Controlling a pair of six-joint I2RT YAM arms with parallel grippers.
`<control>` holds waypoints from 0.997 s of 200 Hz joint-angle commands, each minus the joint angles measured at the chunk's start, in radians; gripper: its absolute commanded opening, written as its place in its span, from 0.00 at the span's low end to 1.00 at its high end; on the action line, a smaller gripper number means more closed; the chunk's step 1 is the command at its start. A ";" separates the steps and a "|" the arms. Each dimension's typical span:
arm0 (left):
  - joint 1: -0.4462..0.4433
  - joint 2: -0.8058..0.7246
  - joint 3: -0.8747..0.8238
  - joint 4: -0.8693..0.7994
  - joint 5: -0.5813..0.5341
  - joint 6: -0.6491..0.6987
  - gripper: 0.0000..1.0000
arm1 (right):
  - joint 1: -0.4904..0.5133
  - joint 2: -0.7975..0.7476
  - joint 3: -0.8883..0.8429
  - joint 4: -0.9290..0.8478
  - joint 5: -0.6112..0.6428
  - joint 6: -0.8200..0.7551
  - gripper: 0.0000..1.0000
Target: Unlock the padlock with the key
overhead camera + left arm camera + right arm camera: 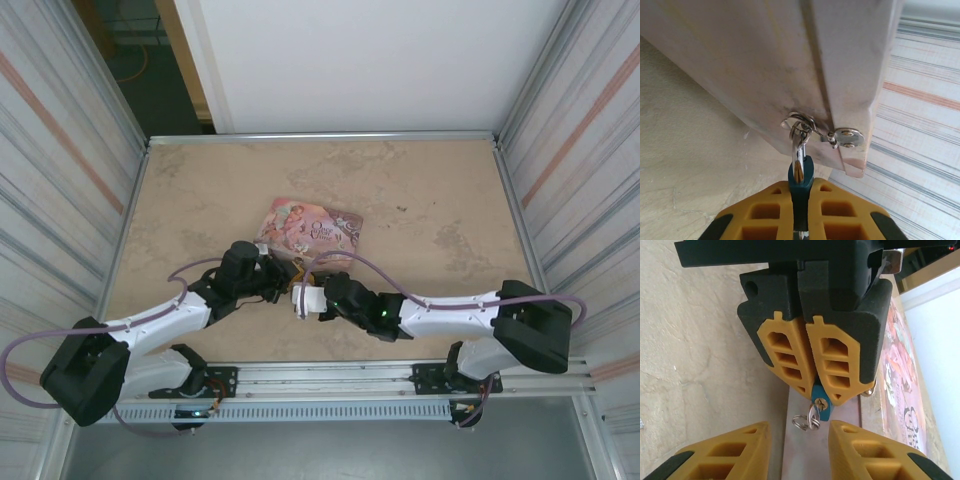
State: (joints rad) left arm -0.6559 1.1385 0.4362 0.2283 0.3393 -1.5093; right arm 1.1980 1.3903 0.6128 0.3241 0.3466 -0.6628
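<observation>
Next, I line my right gripper up with the key and reach in before I grip and turn it, because the key's head (813, 416) is off-center and beyond the gripper's open fingers.
My left gripper (801, 207) is shut on the small bluish padlock (801, 180). The padlock's silvery shackle (798, 150) passes through the hasp ring on the side of the pink tin (765, 60). From the right wrist, the padlock (824, 413) pokes out between the left gripper's yellow fingers (790, 357). The key (815, 414) sits in its brass keyhole, with two small split rings hanging from it. My right gripper (799, 426) stands open just short of the rings, one finger on each side, touching nothing. From above, both grippers meet at the tin's near edge (295, 290).
The pink illustrated tin (310, 228) lies flat in the middle of the beige table (420, 200). Striped walls (60, 180) close in both sides, and a rail runs along the near edge. Bare table lies to the left of the tin.
</observation>
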 commanded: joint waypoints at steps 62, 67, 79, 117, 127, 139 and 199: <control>-0.005 -0.034 0.016 0.028 0.016 -0.003 0.00 | -0.006 0.056 0.041 0.073 0.039 0.017 0.26; -0.005 -0.034 0.016 0.029 0.015 -0.002 0.00 | -0.007 0.058 0.042 0.073 0.039 0.017 0.26; -0.004 -0.033 0.015 0.029 0.015 -0.002 0.00 | -0.009 0.057 0.041 0.078 0.041 0.018 0.24; -0.004 -0.033 0.013 0.032 0.017 -0.005 0.00 | -0.013 0.066 0.042 0.088 0.041 0.022 0.19; -0.004 -0.033 0.014 0.032 0.015 -0.004 0.00 | -0.014 0.068 0.043 0.090 0.041 0.023 0.19; -0.005 -0.031 0.013 0.034 0.016 -0.005 0.00 | -0.014 0.072 0.042 0.094 0.044 0.025 0.18; -0.004 -0.030 0.012 0.035 0.018 -0.004 0.00 | -0.015 0.100 0.047 0.104 0.058 0.031 0.17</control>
State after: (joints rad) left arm -0.6559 1.1385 0.4362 0.2092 0.3286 -1.5093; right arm 1.1893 1.4677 0.6277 0.4053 0.3744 -0.6621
